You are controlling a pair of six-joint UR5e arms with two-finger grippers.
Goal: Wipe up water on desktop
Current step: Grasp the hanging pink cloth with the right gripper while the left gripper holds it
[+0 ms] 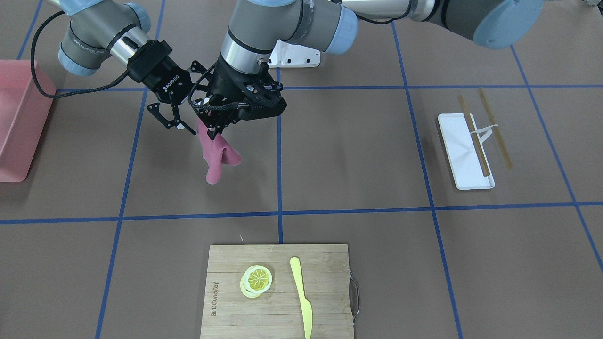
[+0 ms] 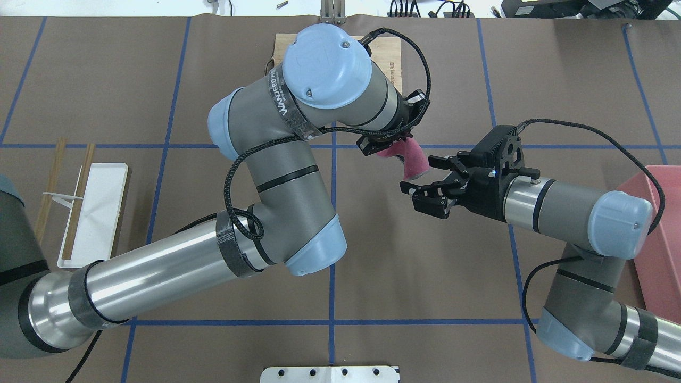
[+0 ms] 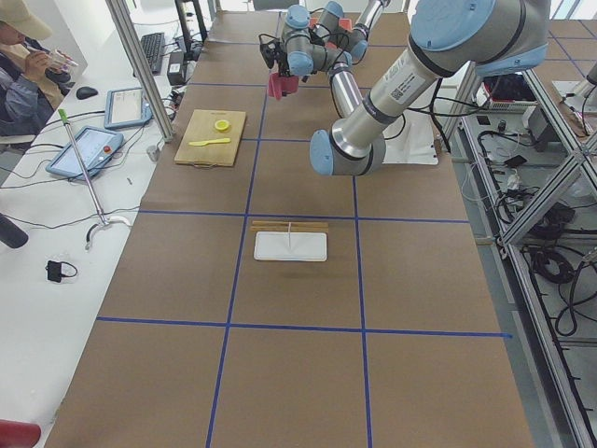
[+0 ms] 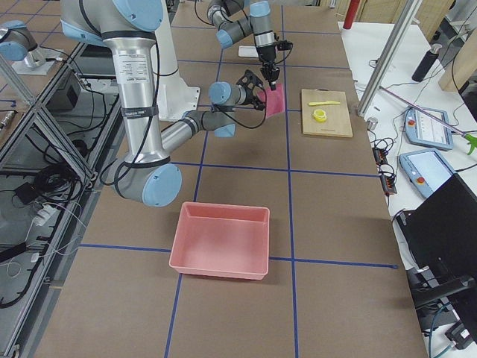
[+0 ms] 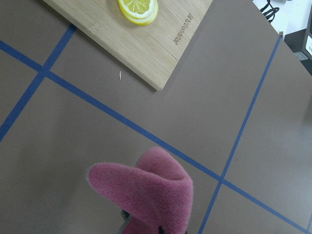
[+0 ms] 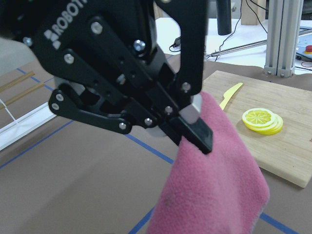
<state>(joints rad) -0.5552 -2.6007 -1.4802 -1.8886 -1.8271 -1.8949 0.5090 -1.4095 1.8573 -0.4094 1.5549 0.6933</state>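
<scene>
The pink cloth [image 1: 213, 148] will stay bunched up and hang down when I carry it to the pink bin, because the limp ends [image 1: 215, 171] droop close together.
My left gripper [image 1: 214, 132] is shut on a pink cloth [image 1: 217, 157], which hangs folded above the brown desktop [image 1: 358, 155] with blue tape lines. The overhead view shows the same hold, left gripper [image 2: 391, 149] on the cloth [image 2: 414, 164]. My right gripper [image 1: 175, 124] is open and empty, its fingers spread close beside the cloth; it also shows in the overhead view [image 2: 418, 173]. The left wrist view shows the cloth [image 5: 151, 192] over the desktop. The right wrist view shows the left gripper's finger [image 6: 195, 131] clamped on the cloth [image 6: 209, 185]. I see no water on the desktop.
A bamboo cutting board [image 1: 278, 292] with lemon slices [image 1: 256, 280] and a yellow knife [image 1: 301, 301] lies at the operators' edge. A white stand [image 1: 464, 150] with two raised wooden rails stands on my left side. A pink bin [image 1: 19, 122] stands on my right side.
</scene>
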